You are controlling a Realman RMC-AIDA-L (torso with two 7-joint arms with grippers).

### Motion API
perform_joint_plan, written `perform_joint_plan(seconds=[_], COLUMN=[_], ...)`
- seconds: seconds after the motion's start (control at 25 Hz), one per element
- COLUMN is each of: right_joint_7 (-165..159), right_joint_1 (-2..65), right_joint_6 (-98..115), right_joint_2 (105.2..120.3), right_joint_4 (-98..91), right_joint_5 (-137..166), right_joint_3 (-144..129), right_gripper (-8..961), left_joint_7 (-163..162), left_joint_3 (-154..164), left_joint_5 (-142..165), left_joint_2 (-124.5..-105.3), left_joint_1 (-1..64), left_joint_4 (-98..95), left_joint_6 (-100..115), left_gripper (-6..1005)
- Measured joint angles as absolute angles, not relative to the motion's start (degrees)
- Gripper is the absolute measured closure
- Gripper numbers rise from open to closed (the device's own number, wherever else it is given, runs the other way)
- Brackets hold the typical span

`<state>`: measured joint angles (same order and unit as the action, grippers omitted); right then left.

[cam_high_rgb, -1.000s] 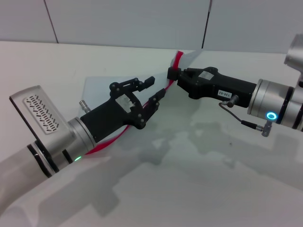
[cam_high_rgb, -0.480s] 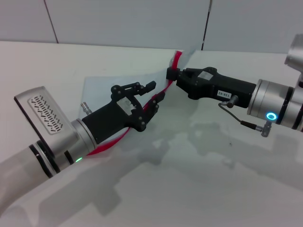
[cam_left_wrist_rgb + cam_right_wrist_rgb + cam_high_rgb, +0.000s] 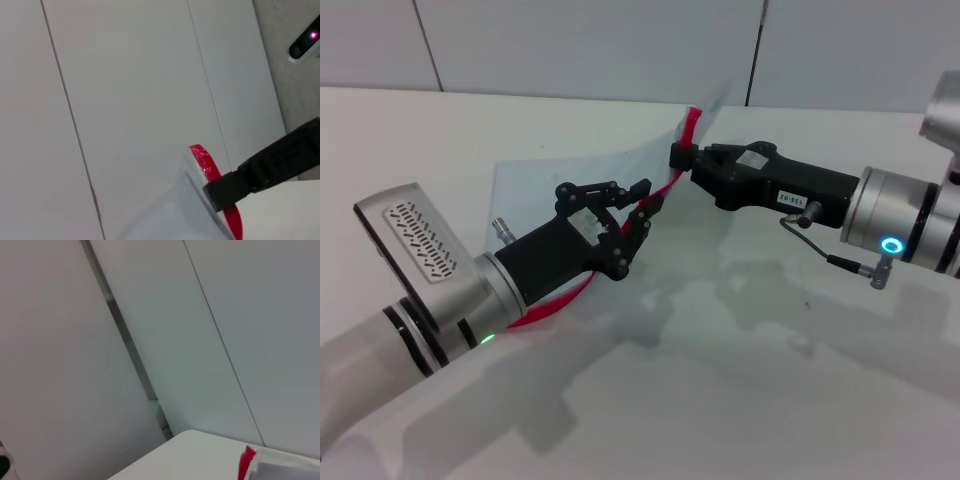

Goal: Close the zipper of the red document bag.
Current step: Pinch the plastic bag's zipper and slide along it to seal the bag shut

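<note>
The robot's left gripper should stay closed while the right gripper pulls the bag's red end (image 3: 691,123) through it, because the rest of the zipper (image 3: 558,304) runs back under the robot's left arm.
The red document bag (image 3: 555,170) is a pale-blue translucent pouch held up off the white table (image 3: 740,380) at the centre of the head view. Its zipper (image 3: 692,124) runs as a red strip along the near edge, down to beneath my left arm. My right gripper (image 3: 678,157) is shut on the bag's red edge near its far end. My left gripper (image 3: 650,194) sits just below, its fingers drawn in on the zipper. The slider is hidden. The left wrist view shows the zipper (image 3: 202,159), the bag (image 3: 170,217) and the right gripper (image 3: 220,192). The right wrist view shows the zipper's end (image 3: 246,461).
A grey panelled wall (image 3: 590,45) stands behind the table. A small metal stud (image 3: 498,222) sticks up beside my left arm. Both arms reach towards the table's middle from either side.
My left gripper's fingers have gone from partly open to drawn together around the red zipper strip. The right gripper has kept its hold and barely moved.
</note>
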<state>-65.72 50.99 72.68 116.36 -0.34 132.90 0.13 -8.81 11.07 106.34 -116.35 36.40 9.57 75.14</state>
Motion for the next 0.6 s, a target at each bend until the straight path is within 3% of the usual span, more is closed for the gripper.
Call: perform_joint_plan(seconds=[0.6], right_joint_7=[-65.9], right_joint_1=[51.0], right_joint_6=[72.7], right_joint_2=[116.37], right_joint_4=[-0.4], right_joint_5=[133.0], right_joint_3=[-0.5], right_gripper=[876], left_joint_7=[-9.1], left_joint_3=[11.1], left_joint_5=[106.3], left_joint_2=[-116.37], left_joint_1=[36.4], left_joint_4=[9.6], left_joint_6=[75.1], left_gripper=[901])
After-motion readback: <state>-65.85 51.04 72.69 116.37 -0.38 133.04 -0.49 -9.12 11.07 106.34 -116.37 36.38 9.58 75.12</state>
